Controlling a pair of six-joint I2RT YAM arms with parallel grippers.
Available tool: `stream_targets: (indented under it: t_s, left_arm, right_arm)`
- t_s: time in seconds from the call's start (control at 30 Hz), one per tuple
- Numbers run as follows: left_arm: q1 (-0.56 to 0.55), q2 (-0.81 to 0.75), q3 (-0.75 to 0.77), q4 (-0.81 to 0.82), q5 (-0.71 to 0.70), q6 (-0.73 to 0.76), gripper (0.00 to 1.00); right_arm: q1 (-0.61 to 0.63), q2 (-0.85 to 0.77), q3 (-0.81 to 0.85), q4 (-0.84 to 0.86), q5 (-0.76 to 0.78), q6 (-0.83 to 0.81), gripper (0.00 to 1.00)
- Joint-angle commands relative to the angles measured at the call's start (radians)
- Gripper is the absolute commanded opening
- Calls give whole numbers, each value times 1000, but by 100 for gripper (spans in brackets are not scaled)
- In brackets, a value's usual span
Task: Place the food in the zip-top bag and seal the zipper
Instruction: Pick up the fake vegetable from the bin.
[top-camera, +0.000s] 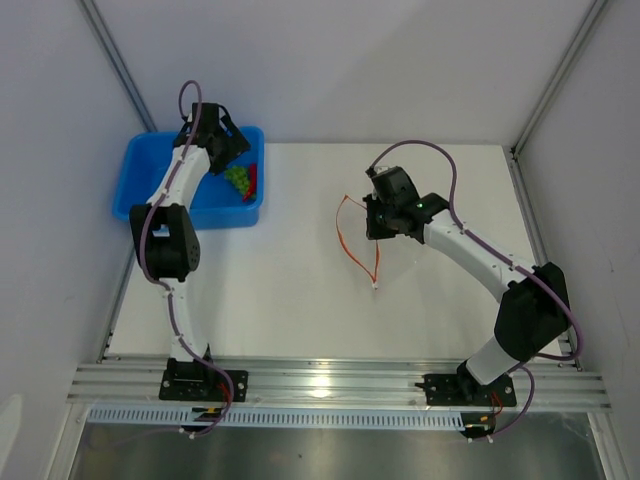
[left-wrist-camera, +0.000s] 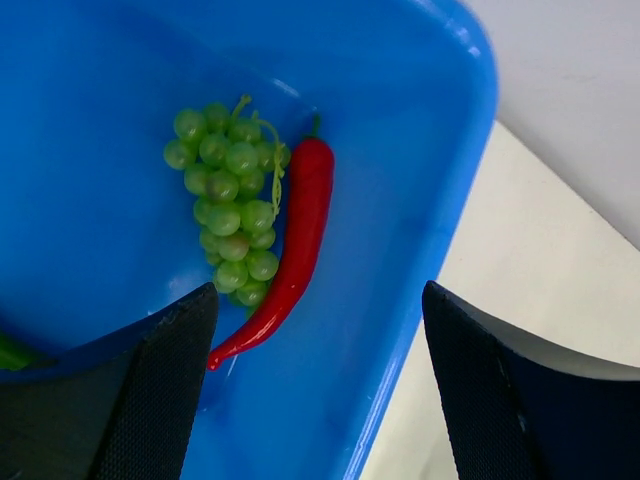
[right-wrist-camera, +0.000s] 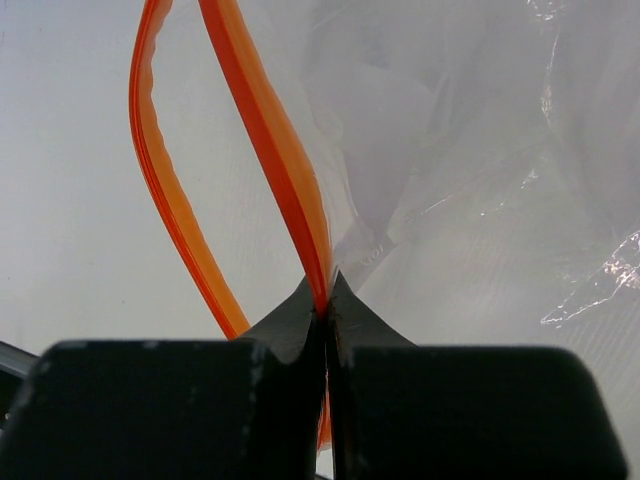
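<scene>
My gripper will lift the grape bunch by its narrow end. The grape bunch will come up whole and hang down, because the green stem joins the tightly clustered grapes.
A bunch of light-green grapes and a slim red pepper lie side by side in the blue tub; they also show in the top view. A sliver of a darker-green piece shows at the left edge. My left gripper is open and empty above the tub's right wall, just short of the pepper's tip. My right gripper is shut on one side of the zipper, holding the clear zip-top bag with its mouth gaping.
The blue tub stands at the table's back left against the left wall. White enclosure walls close in on the left, back and right. A metal rail runs along the near edge.
</scene>
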Motion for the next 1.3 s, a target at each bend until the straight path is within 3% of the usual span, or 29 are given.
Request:
stream_targets:
  t_s: [0.0, 0.27, 0.83, 1.07, 1.27]
  left_arm:
    - [-4, 30, 63, -76, 2, -74, 84]
    - [-5, 69, 105, -229, -89, -203, 84]
    - [-7, 164, 98, -355, -90, -497, 90]
    - [-5, 217, 146, -436, -118, -571, 91]
    - [-5, 248, 160, -409, -95, -598, 88]
  right_arm:
    - [-8, -2, 5, 36, -10, -10, 0]
    - [-26, -14, -38, 60, -40, -7, 0]
    - [-42, 4, -102, 118, -67, 3, 0]
    - [-49, 12, -120, 134, -70, 5, 0]
    - [-52, 15, -131, 141, -74, 5, 0]
